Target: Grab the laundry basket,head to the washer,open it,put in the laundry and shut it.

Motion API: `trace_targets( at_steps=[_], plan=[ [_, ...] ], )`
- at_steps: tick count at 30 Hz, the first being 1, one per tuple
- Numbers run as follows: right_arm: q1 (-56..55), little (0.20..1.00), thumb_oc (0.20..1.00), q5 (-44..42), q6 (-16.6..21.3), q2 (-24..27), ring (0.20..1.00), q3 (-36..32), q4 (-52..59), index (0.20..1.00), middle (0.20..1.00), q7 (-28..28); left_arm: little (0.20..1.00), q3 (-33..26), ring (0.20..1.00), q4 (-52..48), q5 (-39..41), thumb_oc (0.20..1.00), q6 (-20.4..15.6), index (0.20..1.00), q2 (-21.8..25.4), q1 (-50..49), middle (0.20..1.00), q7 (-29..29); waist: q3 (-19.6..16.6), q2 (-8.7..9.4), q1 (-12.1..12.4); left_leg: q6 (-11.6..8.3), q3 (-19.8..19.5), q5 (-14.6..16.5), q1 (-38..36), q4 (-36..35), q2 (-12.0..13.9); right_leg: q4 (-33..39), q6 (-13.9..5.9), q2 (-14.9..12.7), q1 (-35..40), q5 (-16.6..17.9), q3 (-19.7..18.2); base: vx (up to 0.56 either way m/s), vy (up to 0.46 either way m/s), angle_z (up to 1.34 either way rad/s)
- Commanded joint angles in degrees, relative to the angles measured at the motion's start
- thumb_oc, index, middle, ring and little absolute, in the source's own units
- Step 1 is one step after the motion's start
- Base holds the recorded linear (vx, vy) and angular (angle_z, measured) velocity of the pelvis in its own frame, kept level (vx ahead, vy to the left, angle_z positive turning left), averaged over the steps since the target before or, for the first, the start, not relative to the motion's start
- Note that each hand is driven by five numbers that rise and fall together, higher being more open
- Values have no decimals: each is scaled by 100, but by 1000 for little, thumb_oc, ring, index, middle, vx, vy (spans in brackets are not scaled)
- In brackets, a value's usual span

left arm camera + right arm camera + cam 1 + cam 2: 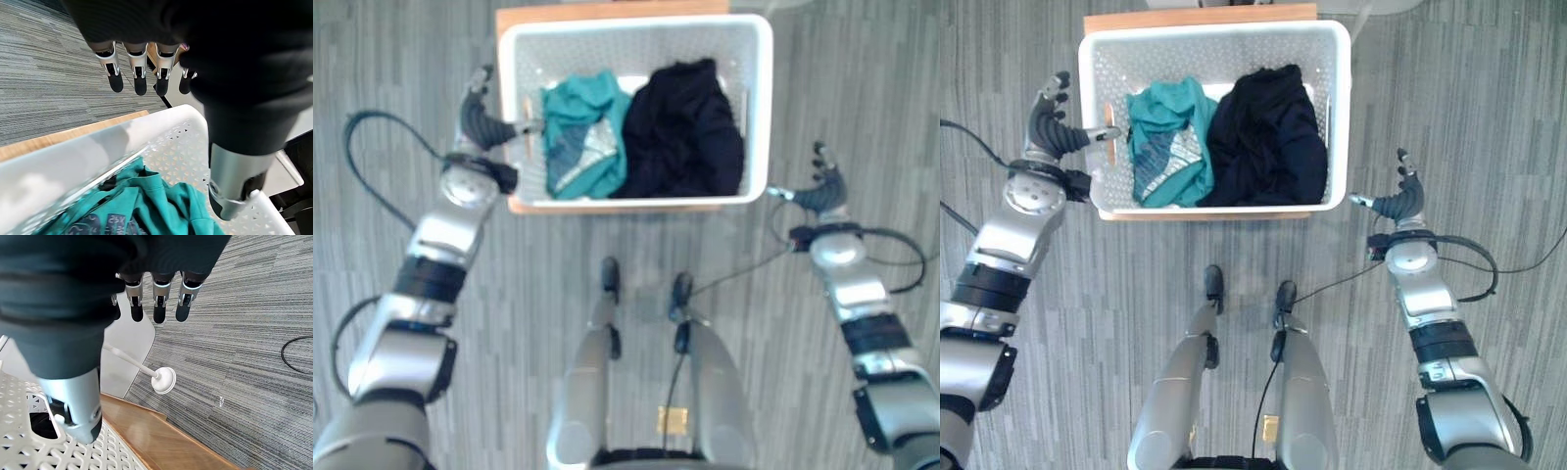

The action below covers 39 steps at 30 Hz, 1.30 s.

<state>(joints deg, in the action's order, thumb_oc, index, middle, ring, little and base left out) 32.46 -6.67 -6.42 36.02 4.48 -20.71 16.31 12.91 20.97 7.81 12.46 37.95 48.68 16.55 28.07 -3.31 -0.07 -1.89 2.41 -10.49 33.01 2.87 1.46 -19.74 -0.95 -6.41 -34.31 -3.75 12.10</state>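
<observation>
The teal garment and dark navy garment (683, 137) are lower than the laundry basket's rim (760, 110), so both will stay in place inside when I carry the laundry basket.
A white perforated laundry basket (636, 29) sits on a raised wooden stand (607, 12) in front of me. Inside lie a teal garment (582, 132) on the left and a dark navy garment (690, 132) on the right. My left hand (480, 122) is at the basket's left wall, open, fingers (139, 73) straight outside the rim (73, 161) and thumb (234, 186) reaching over the teal garment (146, 205). My right hand (1402, 201) hovers open just off the basket's near right corner, fingers (154, 303) straight, thumb pointing toward the wall (29, 445).
Grey striped carpet (1489, 117) lies on all sides of the basket. The wooden stand (161, 440) juts out slightly beyond the basket's edge. A white pole with a round foot (164, 380) rests on the floor past the basket's far right corner.
</observation>
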Motion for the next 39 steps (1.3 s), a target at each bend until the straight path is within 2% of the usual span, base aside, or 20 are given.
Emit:
trace_targets(
  at_steps=[1, 12, 19, 30, 39],
  plan=[
    [-375, 1000, 1000, 85, 306, -84, 1000, -326, 521, 1000, 1000, 104, 1000, -130, 1000, 246, -425, 1000, 4, 1000, -148, 17, 1000, 53, -459, 170, 19, -229, 14, 668, 186, 560, 382, 1157, -517, -421, 254, 610, -62, 0, 0, 0],
    [-406, 1000, 1000, 64, 355, -132, 1000, -344, 589, 1000, 1000, 137, 1000, -20, 1000, 354, -944, 1000, 170, 1000, -358, -11, 1000, 70, -403, 191, -8, -215, 11, 686, 226, 568, 384, 1116, -516, -405, 179, 607, -81, 0, 0, 0],
    [-285, 1000, 1000, 59, 369, -119, 1000, -203, 600, 1000, 1000, 219, 1000, 310, 1000, 934, -1063, 1000, 219, 1000, -609, 415, 1000, 202, -367, 238, -76, -211, 14, 678, 238, 575, 408, 1101, -525, -390, 120, 613, -117, 0, 0, 0],
    [-278, 1000, 1000, 64, 372, -43, 1000, -123, 702, 1000, 1000, 120, 1000, 349, 1000, 1049, -933, 1000, 176, 1000, -538, 420, 1000, 203, -314, 242, -91, -165, 28, 698, 239, 617, 416, 1042, -527, -382, 67, 617, -155, -5, 0, -5],
    [-338, 1000, 1000, 125, 410, -101, 1000, -19, 728, 1000, 1000, 68, 1000, 148, 1000, 1202, -946, 1000, 190, 1000, -495, 509, 1000, 463, -390, 237, -106, -183, 17, 733, 243, 655, 423, 1032, -506, -362, 61, 605, -164, 0, 0, 0]
  ],
)
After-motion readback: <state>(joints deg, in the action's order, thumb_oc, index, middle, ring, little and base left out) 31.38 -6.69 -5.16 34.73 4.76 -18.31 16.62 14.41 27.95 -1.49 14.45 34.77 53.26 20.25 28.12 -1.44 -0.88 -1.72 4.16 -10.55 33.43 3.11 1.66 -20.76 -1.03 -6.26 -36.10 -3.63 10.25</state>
